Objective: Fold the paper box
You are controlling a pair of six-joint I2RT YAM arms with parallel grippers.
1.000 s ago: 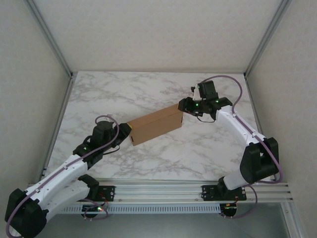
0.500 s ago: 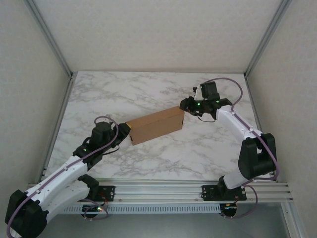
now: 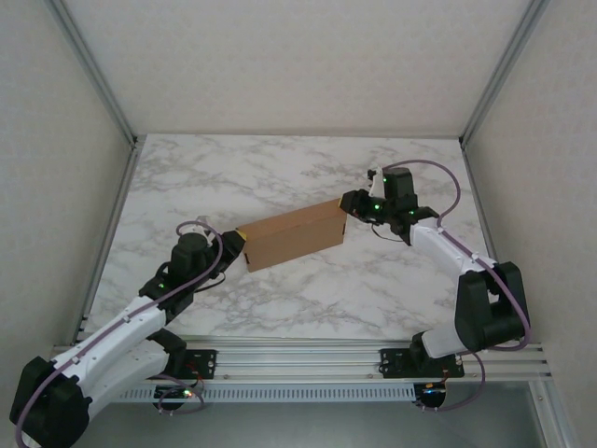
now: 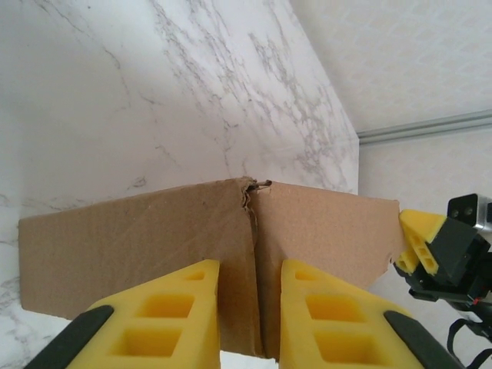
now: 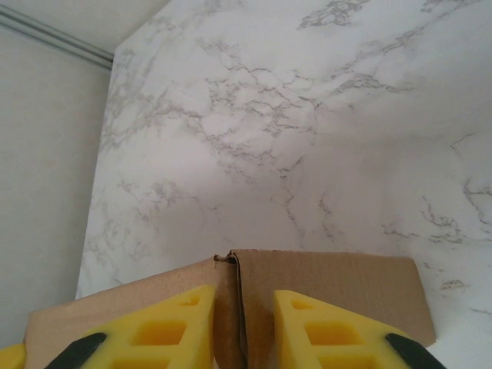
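Observation:
Next, my left gripper lays the paper box flat and grabs its end edge before squaring it, because the box is standing crooked on its narrow side.
The paper box is a closed, shallow brown cardboard box standing slantwise on its narrow side on the marble table. My left gripper is at its near-left corner. In the left wrist view that corner crease of the box runs between the yellow fingers of my left gripper, which pinch it. My right gripper is at the far-right corner. In the right wrist view my right gripper grips the box the same way. The right gripper's yellow fingertip shows past the box's far end.
Aluminium frame posts and white walls close in the table on three sides. A rail with both arm bases runs along the near edge. Open marble lies behind and in front of the box.
The right wrist has turned and come in a little closer to the box's far-right corner. The left arm has shifted slightly. The box stays almost where it was.

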